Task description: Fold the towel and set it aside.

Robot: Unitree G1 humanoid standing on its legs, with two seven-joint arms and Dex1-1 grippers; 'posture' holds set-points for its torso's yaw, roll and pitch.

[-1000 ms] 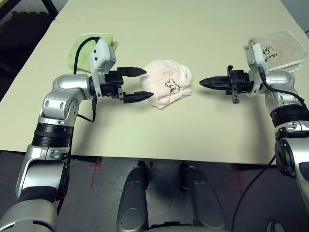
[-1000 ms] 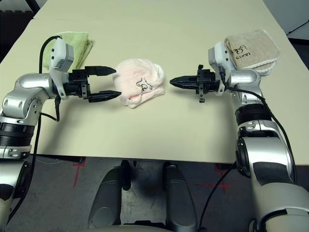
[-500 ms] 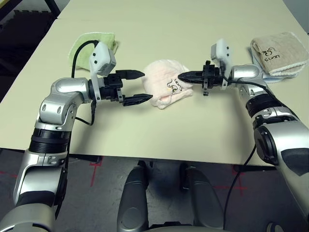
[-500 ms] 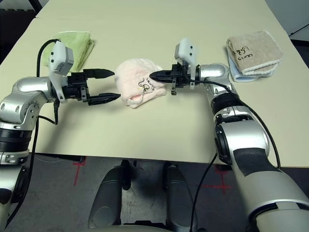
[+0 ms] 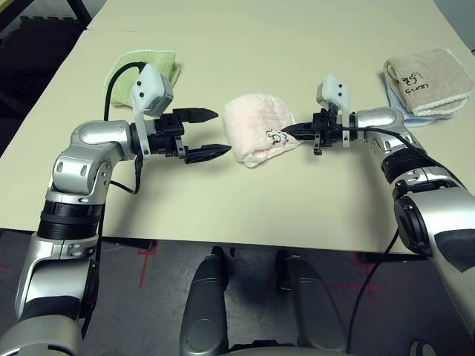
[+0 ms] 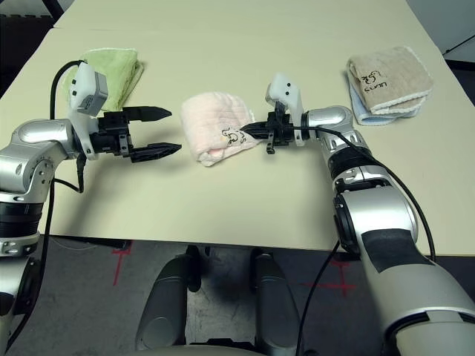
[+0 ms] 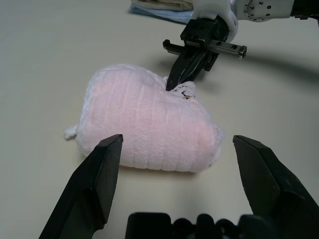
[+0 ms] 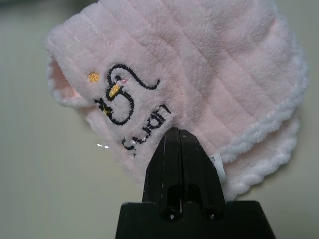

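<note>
My right gripper's shut fingers are pressing a dent into the pink towel beside the logo. I should pull them back toward the towel's near edge to make that corner of the towel flat.
The pale pink towel lies folded into a small bundle at the table's middle, its dark script logo and small white tag facing my right side. My right gripper is shut, its joined fingertips touching the towel's edge just beside the logo, with no cloth seen between them. My left gripper stands open a short way off the towel's left side, its two fingers framing the bundle without touching it.
A light green folded towel lies at the back left, behind my left arm. A beige folded towel with dark script rests on a light blue cloth at the back right. The table's front edge runs close below both arms.
My shut right gripper swung in from the right to the towel and pushed at it; the bundle flattened and its logo shifted toward the right edge. The left gripper drew slightly back leftward.
</note>
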